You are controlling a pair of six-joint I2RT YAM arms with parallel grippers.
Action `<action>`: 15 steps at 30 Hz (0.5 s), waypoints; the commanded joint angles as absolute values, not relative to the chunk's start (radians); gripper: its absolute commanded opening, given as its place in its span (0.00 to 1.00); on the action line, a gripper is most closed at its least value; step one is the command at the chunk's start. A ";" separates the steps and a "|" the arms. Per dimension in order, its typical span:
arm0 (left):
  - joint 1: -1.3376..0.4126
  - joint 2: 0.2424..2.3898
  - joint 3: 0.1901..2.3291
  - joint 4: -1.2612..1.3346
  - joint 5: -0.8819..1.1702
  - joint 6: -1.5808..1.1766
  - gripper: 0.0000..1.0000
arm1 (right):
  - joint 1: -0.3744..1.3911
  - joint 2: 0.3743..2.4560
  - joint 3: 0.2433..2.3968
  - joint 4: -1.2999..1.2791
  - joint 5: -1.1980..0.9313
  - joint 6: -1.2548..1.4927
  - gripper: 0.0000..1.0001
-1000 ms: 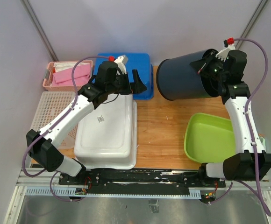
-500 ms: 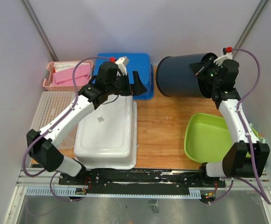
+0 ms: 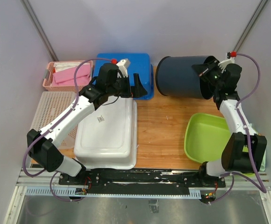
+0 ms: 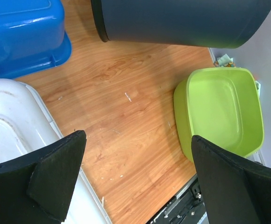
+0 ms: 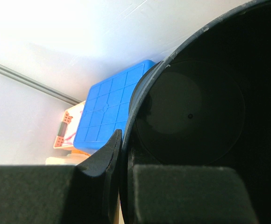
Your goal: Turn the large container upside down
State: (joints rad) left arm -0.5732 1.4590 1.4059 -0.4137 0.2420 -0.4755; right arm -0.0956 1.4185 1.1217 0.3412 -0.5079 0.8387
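The bin's opening (image 3: 206,88) is tilted up over clear wood (image 3: 202,105), so my right gripper should go on lowering the bin's rim until the bin lies on its side, and then let go.
The large container is a dark navy round bin (image 3: 180,77) (image 4: 182,21), tipped most of the way onto its side at the back of the table, base to the left and mouth to the right, still tilted up. My right gripper (image 3: 205,72), (image 5: 126,158) is shut on its rim (image 5: 131,116), one finger outside the wall and one inside. The right wrist view looks into the dark interior down to the bottom (image 5: 191,112). My left gripper (image 3: 134,84), (image 4: 138,179) hangs open left of the bin, above bare wood by the blue box, with nothing between its fingers (image 4: 46,177).
An overturned white tub (image 3: 110,130), (image 4: 9,126) lies front left. A blue box (image 3: 131,63), (image 4: 18,32), (image 5: 105,109) sits behind it. A lime green tub (image 3: 210,137), (image 4: 224,109) stands front right. A pink basket (image 3: 67,74) and a white mesh basket (image 3: 51,109) are at the far left.
My right wrist has come down, and the bin in its grip has tipped closer to level, but is still slanted. The left arm has barely moved.
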 commanded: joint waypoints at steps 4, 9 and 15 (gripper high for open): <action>-0.573 1.427 1.392 -0.405 0.273 -0.456 0.99 | -0.197 1.469 1.087 0.731 -0.701 1.017 0.01; -0.573 1.420 1.380 -0.400 0.270 -0.455 0.99 | -0.250 1.556 1.102 0.753 -0.859 1.067 0.01; -0.573 1.422 1.381 -0.402 0.272 -0.451 0.99 | -0.284 1.618 1.098 0.685 -0.934 1.045 0.01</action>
